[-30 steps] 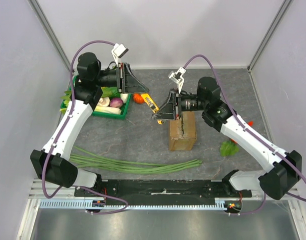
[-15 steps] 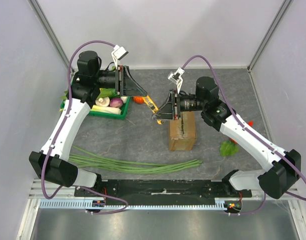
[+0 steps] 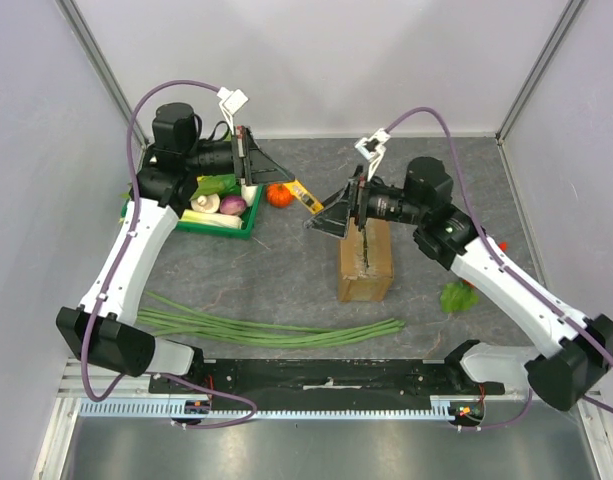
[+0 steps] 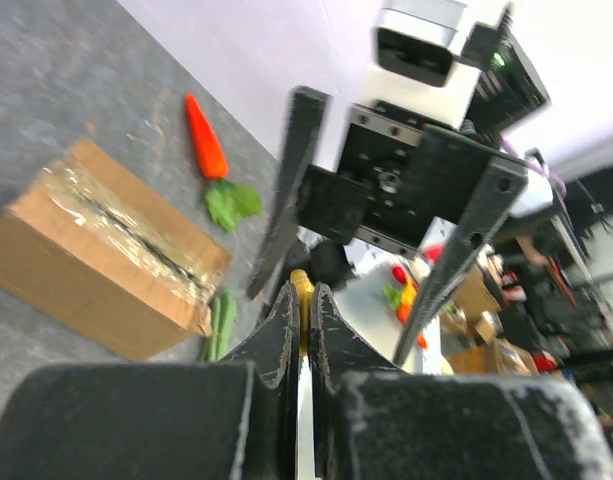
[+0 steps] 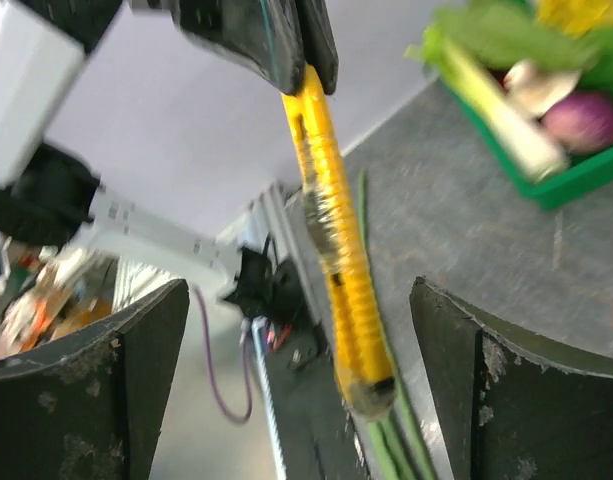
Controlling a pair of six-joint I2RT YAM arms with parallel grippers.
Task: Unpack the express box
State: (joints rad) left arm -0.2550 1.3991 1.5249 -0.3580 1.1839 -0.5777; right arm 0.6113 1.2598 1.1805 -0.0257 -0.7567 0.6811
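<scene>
The robot's left gripper is holding the box cutter's far end (image 3: 292, 187), so next the right gripper takes its loose end (image 5: 366, 385) before the left gripper steadies the express box.
The express box (image 3: 366, 265), brown cardboard with a taped seam, stands at the table's middle; the left wrist view shows it from the side (image 4: 96, 265). Above and left of it a yellow box cutter (image 3: 304, 195) hangs in the air. My left gripper (image 3: 291, 184) is shut on its far end, and the yellow tip (image 4: 301, 282) shows between the pads. My right gripper (image 3: 322, 217) is open, its fingers (image 5: 146, 350) standing wide on either side of the cutter (image 5: 331, 220) without touching it.
A green tray (image 3: 223, 228) of vegetables sits at the back left, with a small pumpkin (image 3: 278, 195) beside it. Long green beans (image 3: 276, 330) lie along the front. A green leaf (image 3: 456, 297) and a carrot (image 4: 204, 137) lie right of the box.
My right gripper opened and let go of the cutter, drawing back a little to the right. My left gripper closed on the cutter's other end.
</scene>
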